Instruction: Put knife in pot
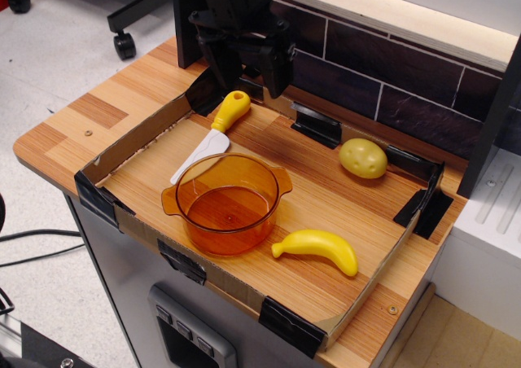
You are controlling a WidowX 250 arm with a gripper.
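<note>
I expect the white blade [202, 154] to stick out over the pot's rim when I put the knife down into the pot, because the knife is longer than the pot's opening [228, 192].
The knife [214, 132] has a yellow handle and a white blade. It lies flat in the tray, handle toward the back, blade tip next to the pot's far rim. The orange translucent pot [227, 203] stands upright and empty at the tray's front left. My black gripper [247, 76] hangs open above the back left of the tray, just above and behind the knife's handle, holding nothing.
A yellow toy banana [317, 248] lies at the front right of the pot. A yellowish potato [363, 158] sits at the back right. A low cardboard wall [126, 140] with black tape corners rings the tray. A dark brick wall [391, 83] stands behind.
</note>
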